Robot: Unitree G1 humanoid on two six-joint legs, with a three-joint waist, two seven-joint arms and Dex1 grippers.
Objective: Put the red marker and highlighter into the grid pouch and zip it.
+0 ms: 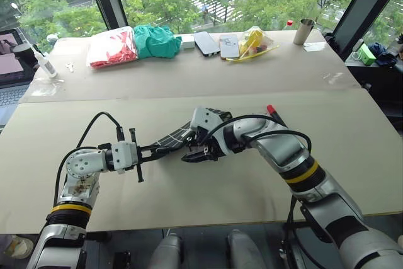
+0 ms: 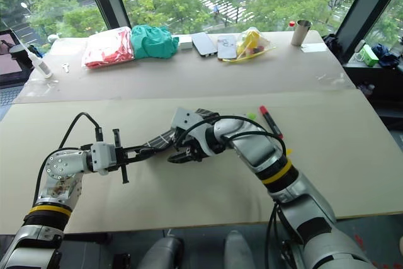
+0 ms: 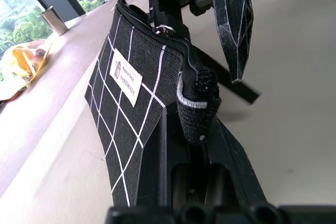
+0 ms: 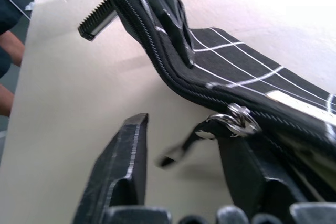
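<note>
The grid pouch (image 1: 172, 140) will let the highlighter in only partway when I push it in, because the zipper is parted (image 4: 307, 155) only past its pull.
The grid pouch (image 1: 179, 137), black with white lines and a white label (image 3: 125, 77), is held up off the table near the front middle. My left gripper (image 3: 197, 129) is shut on the pouch's end tab. My right gripper (image 4: 184, 129) is open beside the pouch's zipper edge, and the metal zipper pull (image 4: 231, 121) hangs loose between its fingers (image 4: 123, 166). The red marker (image 2: 271, 122) lies on the table just behind my right arm. A bit of the green highlighter (image 2: 252, 116) shows next to it, mostly hidden by the arm.
Along the far table edge lie a red bag (image 1: 112, 47), a green cloth (image 1: 156, 40), two phones (image 1: 206, 43), a yellow bag (image 1: 255, 41) and a cup (image 1: 303, 31). A glue bottle (image 1: 44, 62) and a laptop (image 1: 9, 67) are at far left.
</note>
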